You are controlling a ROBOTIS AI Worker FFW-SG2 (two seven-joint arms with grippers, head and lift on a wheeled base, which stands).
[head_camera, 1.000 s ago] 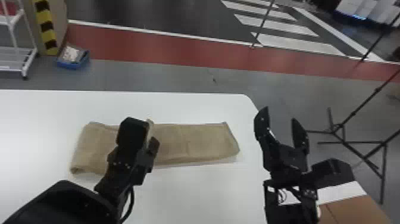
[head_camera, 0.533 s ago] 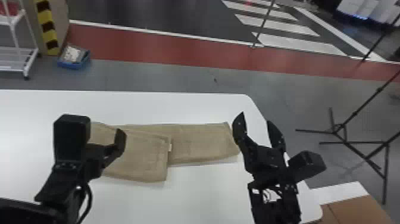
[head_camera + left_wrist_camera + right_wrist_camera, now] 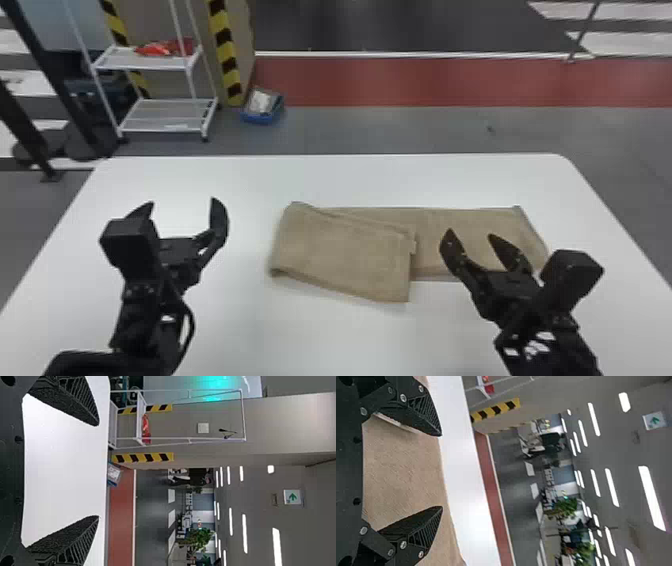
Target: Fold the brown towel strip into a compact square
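The flap stops short of the end of the towel, so the fold behind the flap will roll along when I pull the flap toward that end.
The brown towel strip lies flat on the white table, its left part folded over toward the right as a slightly skewed flap. Left of the towel, my left gripper stands open over bare table; in the left wrist view, my left gripper has nothing between its fingers. My right gripper is open above the towel's single right part, just right of the flap's edge. Brown cloth spreads behind my right gripper in the right wrist view, not gripped.
The table extends around the towel on all sides. Beyond its far edge, a white shelf rack and a blue bin stand on the floor. Black stands are at the far left.
The left gripper has moved left, away from the towel, and opened wider. The folded flap came into full sight. My right gripper has moved left over the towel. The head view has turned left.
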